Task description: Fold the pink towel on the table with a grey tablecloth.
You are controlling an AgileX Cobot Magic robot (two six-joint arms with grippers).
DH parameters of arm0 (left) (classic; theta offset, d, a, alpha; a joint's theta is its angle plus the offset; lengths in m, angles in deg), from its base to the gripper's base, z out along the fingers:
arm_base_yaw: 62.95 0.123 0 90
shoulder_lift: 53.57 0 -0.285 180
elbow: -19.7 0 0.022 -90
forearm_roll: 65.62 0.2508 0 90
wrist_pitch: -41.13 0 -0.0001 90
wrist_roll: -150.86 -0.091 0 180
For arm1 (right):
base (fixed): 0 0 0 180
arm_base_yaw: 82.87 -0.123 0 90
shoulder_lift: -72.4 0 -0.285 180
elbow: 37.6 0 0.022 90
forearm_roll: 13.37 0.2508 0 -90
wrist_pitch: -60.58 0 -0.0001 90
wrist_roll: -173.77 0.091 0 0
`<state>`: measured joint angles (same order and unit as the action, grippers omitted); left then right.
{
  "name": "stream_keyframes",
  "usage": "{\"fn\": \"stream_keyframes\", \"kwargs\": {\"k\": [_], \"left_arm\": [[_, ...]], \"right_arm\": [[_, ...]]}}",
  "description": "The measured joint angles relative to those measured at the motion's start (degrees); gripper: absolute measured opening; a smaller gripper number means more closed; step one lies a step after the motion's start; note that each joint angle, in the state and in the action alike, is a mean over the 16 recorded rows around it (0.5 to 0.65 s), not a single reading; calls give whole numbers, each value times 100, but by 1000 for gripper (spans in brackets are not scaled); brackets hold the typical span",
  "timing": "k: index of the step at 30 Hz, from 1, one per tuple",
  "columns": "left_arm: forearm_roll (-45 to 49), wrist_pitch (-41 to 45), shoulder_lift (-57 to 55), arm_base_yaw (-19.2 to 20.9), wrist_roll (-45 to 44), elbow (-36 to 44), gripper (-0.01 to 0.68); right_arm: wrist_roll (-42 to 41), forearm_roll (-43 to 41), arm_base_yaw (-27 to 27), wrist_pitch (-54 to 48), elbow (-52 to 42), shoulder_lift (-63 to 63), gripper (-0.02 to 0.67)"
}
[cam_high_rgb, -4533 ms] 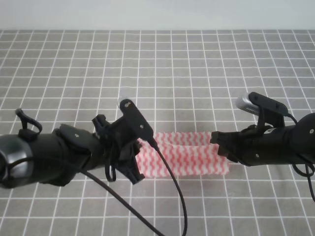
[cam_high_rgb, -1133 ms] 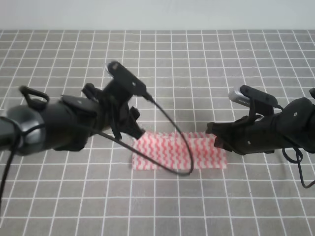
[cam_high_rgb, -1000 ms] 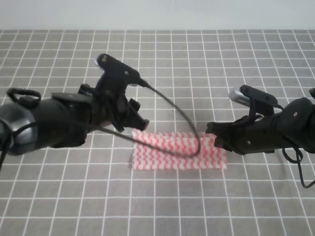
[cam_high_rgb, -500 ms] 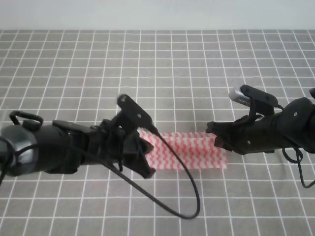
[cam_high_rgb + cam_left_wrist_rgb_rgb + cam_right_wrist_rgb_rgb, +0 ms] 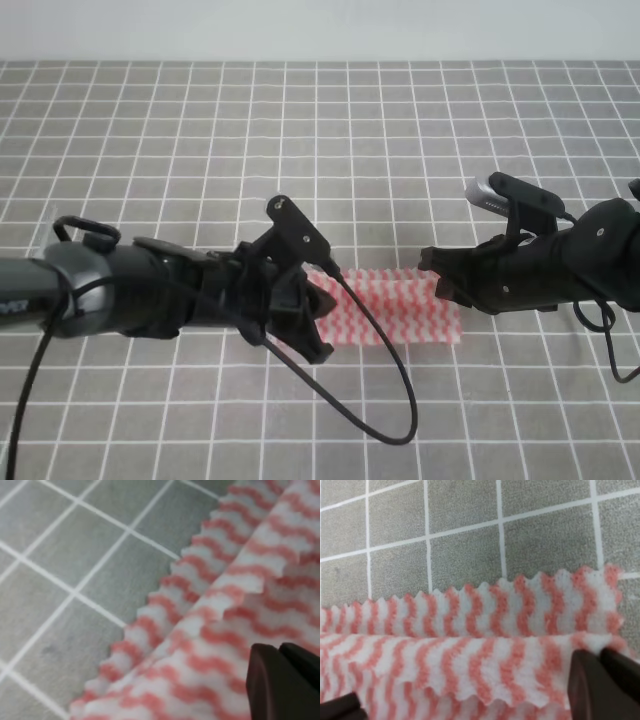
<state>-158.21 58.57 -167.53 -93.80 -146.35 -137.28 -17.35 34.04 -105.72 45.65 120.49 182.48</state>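
Observation:
The pink towel's end (image 5: 447,312) will fold over limply and stay flat as I carry it across, because the pink towel's thin layers (image 5: 385,306) rest flat against each other.
The pink towel (image 5: 400,308) lies folded into a flat strip on the table with a grey tablecloth (image 5: 400,150). My left gripper (image 5: 312,325) hangs low over the strip's left end and hides it. In the left wrist view both fingers show, closed together, at the far right, resting on the layered towel (image 5: 210,610). My right gripper (image 5: 438,285) sits at the strip's right end. In the right wrist view its fingers (image 5: 602,680) are together, closed, at the lower right over the towel (image 5: 470,630).
The left arm's black cable (image 5: 395,395) loops down over the tablecloth in front of the towel. Both arm bodies lie low across the table, left (image 5: 130,295) and right (image 5: 570,260). Gridded cloth stretches behind the towel to the far edge.
My left arm has swung from behind the towel's left end down and forward onto that end. The right arm has stayed put. The towel lies flatter than several seconds ago.

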Motion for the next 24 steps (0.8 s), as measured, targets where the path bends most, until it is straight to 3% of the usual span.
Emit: {"fn": "stream_keyframes", "kwargs": {"k": [24], "left_arm": [[-8,517,-524,-2,10,-642,7]], "right_arm": [[-45,1,3,5,0,-7,-15]]}}
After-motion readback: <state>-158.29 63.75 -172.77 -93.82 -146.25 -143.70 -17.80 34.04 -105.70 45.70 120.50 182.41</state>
